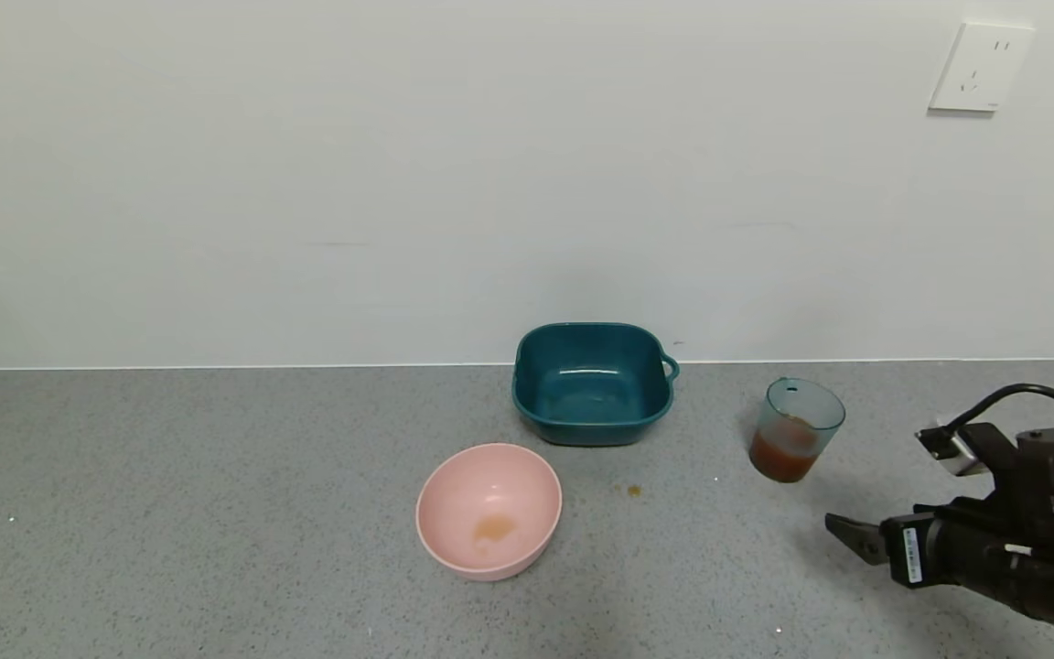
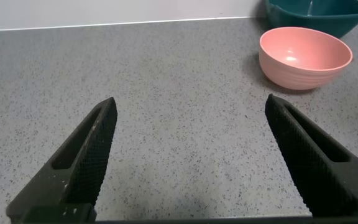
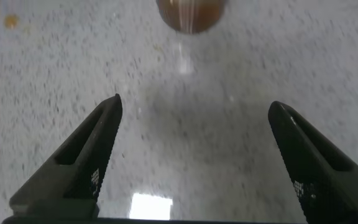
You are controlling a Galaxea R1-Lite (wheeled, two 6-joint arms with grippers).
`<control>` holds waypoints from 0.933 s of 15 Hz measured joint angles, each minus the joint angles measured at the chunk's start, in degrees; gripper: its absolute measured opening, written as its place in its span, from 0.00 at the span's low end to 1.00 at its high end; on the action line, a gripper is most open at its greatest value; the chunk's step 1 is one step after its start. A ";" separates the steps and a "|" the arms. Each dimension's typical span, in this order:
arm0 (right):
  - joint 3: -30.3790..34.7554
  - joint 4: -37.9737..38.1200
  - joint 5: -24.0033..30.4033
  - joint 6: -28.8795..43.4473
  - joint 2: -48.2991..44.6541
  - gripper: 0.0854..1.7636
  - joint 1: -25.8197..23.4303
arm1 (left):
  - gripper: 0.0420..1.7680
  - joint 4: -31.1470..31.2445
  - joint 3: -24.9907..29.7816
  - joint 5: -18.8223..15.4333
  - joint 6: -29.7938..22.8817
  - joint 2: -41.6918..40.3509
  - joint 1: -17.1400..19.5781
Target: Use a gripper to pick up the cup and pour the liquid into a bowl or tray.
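Note:
My gripper will pour the cup's reddish-brown liquid [image 1: 784, 450], and the liquid will spread into a shallow pool on the teal dish's bottom [image 1: 590, 397] because that bottom is wide and flat.
The cup [image 1: 797, 428] stands upright on the grey counter, right of the teal dish [image 1: 593, 383]. It holds reddish-brown liquid [image 1: 781, 458] in its lower part. My right gripper [image 1: 884, 494] is open and empty, low over the counter in front of and to the right of the cup, apart from it. In the right wrist view its fingers [image 3: 194, 102] point at the cup's base [image 3: 188, 12] a little way ahead. My left gripper [image 2: 190, 101] is open and empty over bare counter, out of the head view.
A round pink bowl [image 1: 489, 509] with a pale orange smear sits in front of the teal dish; both show in the left wrist view [image 2: 303, 56]. A small brown drop [image 1: 634, 491] lies on the counter. A wall with a socket [image 1: 980, 69] stands behind.

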 joint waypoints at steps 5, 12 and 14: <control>-0.34 -14.75 -0.44 0.79 10.50 0.97 1.66 | 0.97 0.00 0.00 0.00 0.00 0.00 0.00; -3.95 -18.55 -1.23 0.82 15.57 0.97 0.48 | 0.97 0.00 0.00 -0.02 0.00 0.00 0.00; -5.57 -18.69 -1.21 0.83 16.14 0.97 0.41 | 0.97 0.02 0.00 0.02 0.00 0.00 0.00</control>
